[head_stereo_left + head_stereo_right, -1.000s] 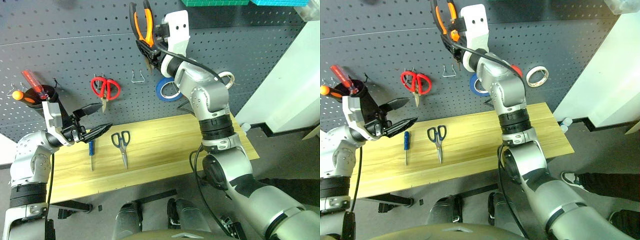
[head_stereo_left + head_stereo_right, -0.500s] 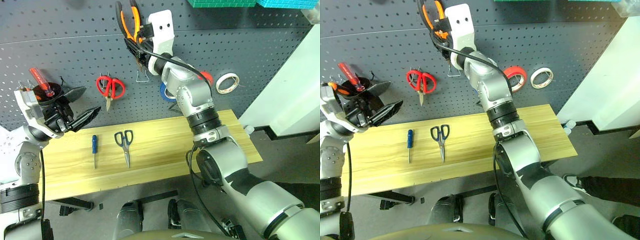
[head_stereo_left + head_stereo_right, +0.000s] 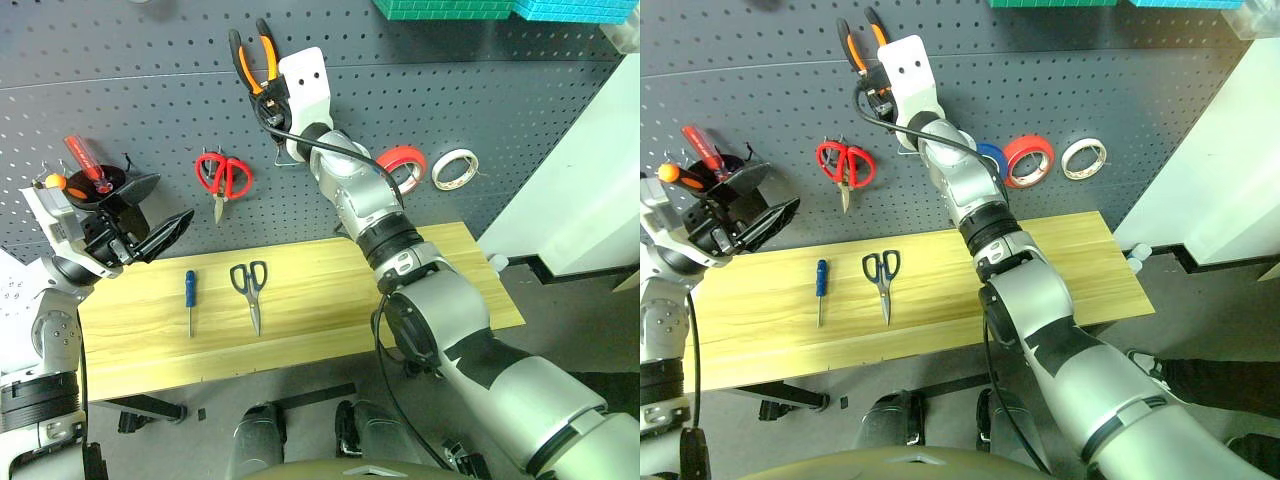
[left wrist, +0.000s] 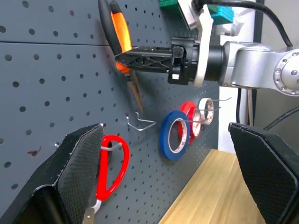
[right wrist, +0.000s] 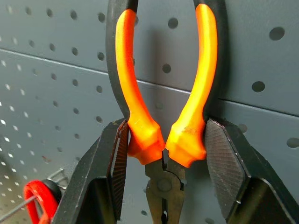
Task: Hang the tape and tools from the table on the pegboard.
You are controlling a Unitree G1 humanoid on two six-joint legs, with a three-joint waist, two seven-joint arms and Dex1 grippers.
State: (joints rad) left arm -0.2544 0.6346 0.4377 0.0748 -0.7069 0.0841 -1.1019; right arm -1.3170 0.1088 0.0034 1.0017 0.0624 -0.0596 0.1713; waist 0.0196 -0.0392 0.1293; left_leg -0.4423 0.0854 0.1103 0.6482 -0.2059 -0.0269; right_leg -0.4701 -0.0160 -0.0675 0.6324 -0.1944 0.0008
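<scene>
The pliers' nose [image 4: 136, 96] points down above the empty wire hook [image 4: 140, 123], so my right gripper should keep lowering the pliers until their handles rest on it, and then let go.
My right gripper [image 5: 163, 154] is shut on the orange-and-black pliers [image 5: 140, 116]. It holds them handles-up against the dark pegboard [image 3: 500, 100], their nose just above a bare wire hook [image 4: 139, 122]. The blue tape [image 4: 174, 135] hangs on a peg right of that hook, partly behind my right arm in the right eye view. On the table [image 3: 330, 300] lie the blue-handled screwdriver [image 3: 189, 300] and the dark-handled scissors [image 3: 250, 290], side by side. My left gripper [image 3: 158, 210] hovers open and empty above the table's left end.
Red-handled scissors [image 3: 222, 177], a red tape roll [image 3: 402, 165] and a white roll [image 3: 455, 168] hang on the board. A black holder with red and orange screwdrivers [image 3: 85, 170] sits by my left gripper. Teal bins [image 3: 440, 5] line the top; a white wall [image 3: 590, 150] stands on the right.
My right gripper has carried the pliers a little left, down and closer to the board. The head view has shifted. The left gripper stays open, moved a little up and sideways.
</scene>
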